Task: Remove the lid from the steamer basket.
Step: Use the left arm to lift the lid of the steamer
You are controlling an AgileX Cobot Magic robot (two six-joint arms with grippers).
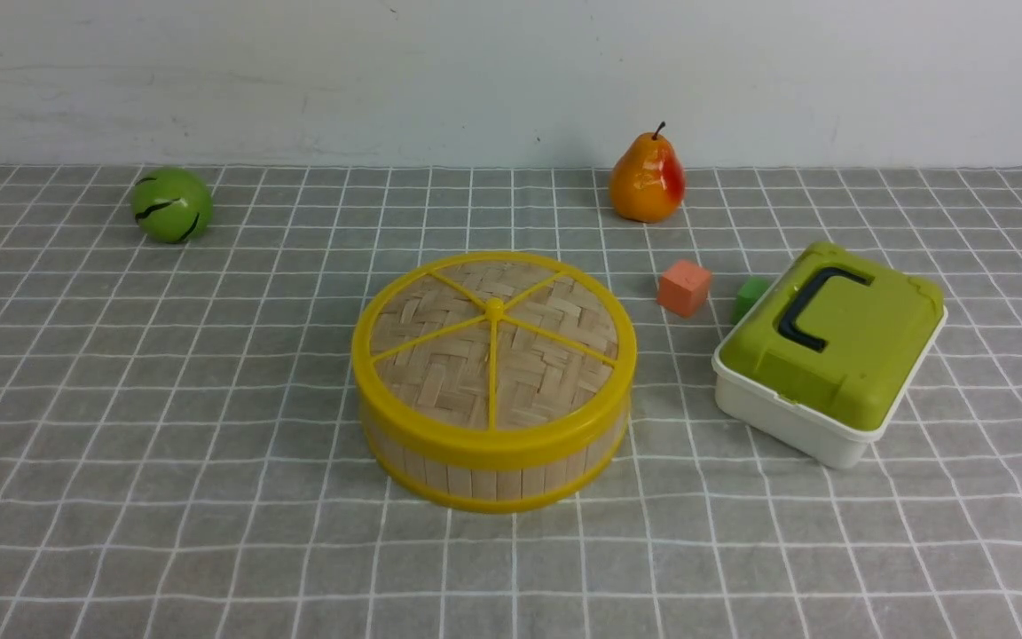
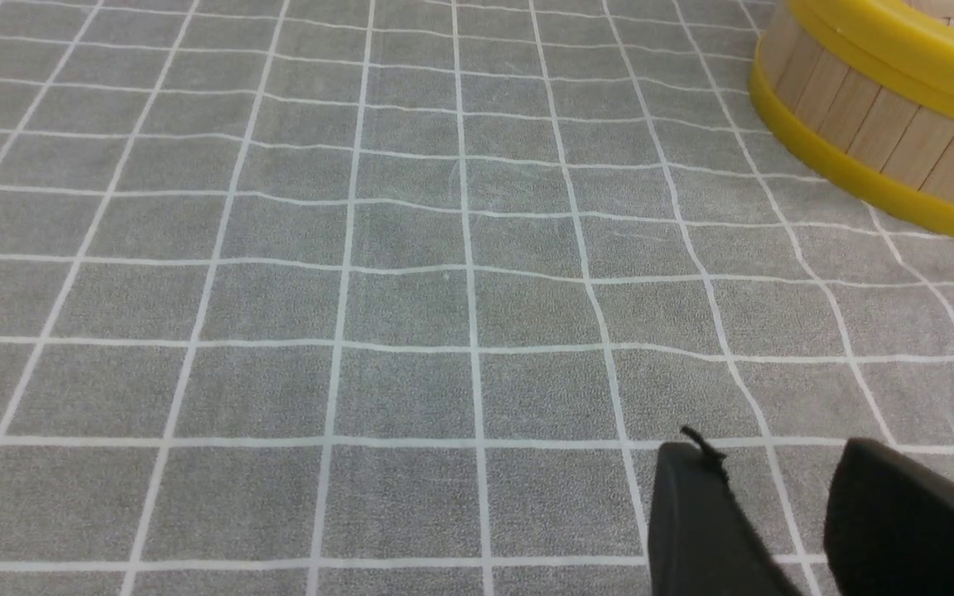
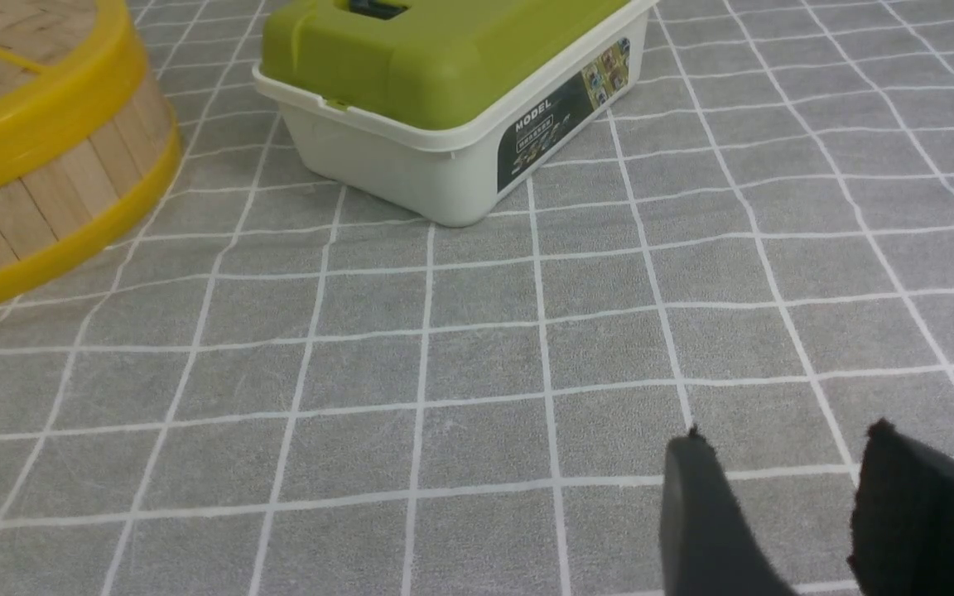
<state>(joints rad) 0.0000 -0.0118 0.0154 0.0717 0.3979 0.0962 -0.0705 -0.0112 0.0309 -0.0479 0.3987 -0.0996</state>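
Observation:
The lid's smooth yellow rim (image 1: 492, 446) fits over the top of the steamer basket's side, so the lid will come off in one piece when I lift the lid's knob, and the steamer basket will stay behind.
The steamer basket (image 1: 493, 475) sits mid-table, a round bamboo tub with yellow rims. The lid (image 1: 440, 355), woven bamboo with yellow rim, spokes and centre knob, rests closed on top of it. Neither arm shows in the front view. In the left wrist view my left gripper (image 2: 775, 451) is open and empty over bare cloth, with the basket's wall (image 2: 883, 132) well ahead of it. In the right wrist view my right gripper (image 3: 783, 439) is open and empty over cloth; the basket (image 3: 46, 207) lies far off to its side with the lid's rim (image 3: 30, 124) on it.
A white box with a green lid and dark handle (image 1: 830, 351) stands right of the basket, also in the right wrist view (image 3: 444, 91). An orange cube (image 1: 684, 287) and a green cube (image 1: 749, 297) lie behind it. A pear (image 1: 647, 180) and a green ball (image 1: 170, 205) stand at the back.

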